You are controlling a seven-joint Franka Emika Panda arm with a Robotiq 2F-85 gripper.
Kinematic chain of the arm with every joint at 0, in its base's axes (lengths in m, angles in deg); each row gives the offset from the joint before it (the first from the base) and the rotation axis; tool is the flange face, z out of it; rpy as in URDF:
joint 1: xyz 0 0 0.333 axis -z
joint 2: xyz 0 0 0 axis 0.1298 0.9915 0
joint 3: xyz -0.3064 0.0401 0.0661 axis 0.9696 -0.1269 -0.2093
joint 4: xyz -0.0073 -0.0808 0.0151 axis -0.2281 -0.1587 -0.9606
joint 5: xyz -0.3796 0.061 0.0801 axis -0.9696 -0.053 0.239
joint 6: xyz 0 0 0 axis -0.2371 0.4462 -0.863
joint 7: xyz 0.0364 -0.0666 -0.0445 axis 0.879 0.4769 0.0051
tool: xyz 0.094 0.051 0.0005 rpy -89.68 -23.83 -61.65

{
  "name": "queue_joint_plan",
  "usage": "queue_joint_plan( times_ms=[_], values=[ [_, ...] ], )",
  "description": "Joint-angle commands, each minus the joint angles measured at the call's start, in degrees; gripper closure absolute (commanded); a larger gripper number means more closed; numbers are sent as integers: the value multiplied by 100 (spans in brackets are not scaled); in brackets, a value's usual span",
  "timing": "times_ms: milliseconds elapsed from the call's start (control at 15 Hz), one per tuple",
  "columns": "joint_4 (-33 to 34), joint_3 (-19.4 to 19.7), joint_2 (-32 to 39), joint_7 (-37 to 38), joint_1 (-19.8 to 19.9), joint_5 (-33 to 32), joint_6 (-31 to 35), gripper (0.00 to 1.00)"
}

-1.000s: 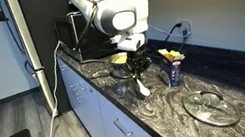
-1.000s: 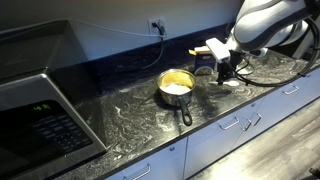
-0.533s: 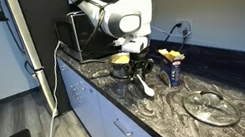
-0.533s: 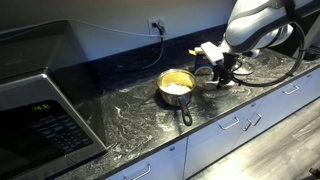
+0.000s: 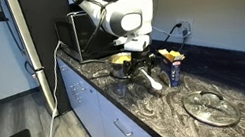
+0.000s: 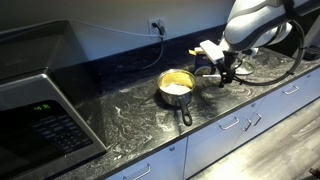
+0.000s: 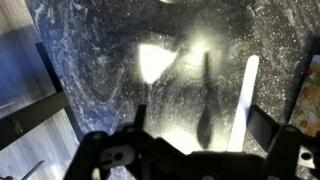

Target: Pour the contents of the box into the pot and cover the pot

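The robot's open gripper is hanging above the white utensil (image 7: 243, 102) and the pot has its contents in it, so next the gripper rises clear and reaches for the glass lid (image 5: 211, 108).
The pot (image 6: 177, 86), a small steel saucepan with a long dark handle (image 6: 186, 112), sits on the marble counter with pale-yellow contents (image 6: 176, 83) inside. In an exterior view the pot (image 5: 120, 66) is partly behind my arm. The blue box (image 5: 174, 72) stands upright just beyond it, yellow at its top; an exterior view shows the box (image 6: 208, 55) beside my gripper. My gripper (image 5: 145, 73) (image 6: 225, 74) hangs open just above the counter between pot and box. In the wrist view the gripper (image 7: 203, 115) holds nothing; a white stick-like utensil (image 7: 245, 100) is above the counter between its fingers.
A flat round glass lid (image 5: 212, 107) lies on the counter past the box. A large black appliance (image 6: 40, 105) fills the counter's far end. A wall socket with a cable (image 6: 156, 25) is behind the pot. The counter's front edge (image 5: 124, 115) runs above white drawers.
My jaws have gone from shut to wide open. The white utensil that was at my fingertips is still there, above the counter. The arm has shifted slightly.
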Motion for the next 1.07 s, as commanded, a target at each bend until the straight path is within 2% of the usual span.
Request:
queue_joint_plan(
  times_ms=[0, 267, 533, 1000],
  values=[
    [-51, 44, -2, -5, -70, -362, 178, 0],
    [-96, 95, 204, -86, -130, -861, 563, 0],
    [-123, 7, 502, -210, -49, -724, 773, 0],
    [-601, 117, 318, -345, -101, -718, 2294, 0]
  ],
)
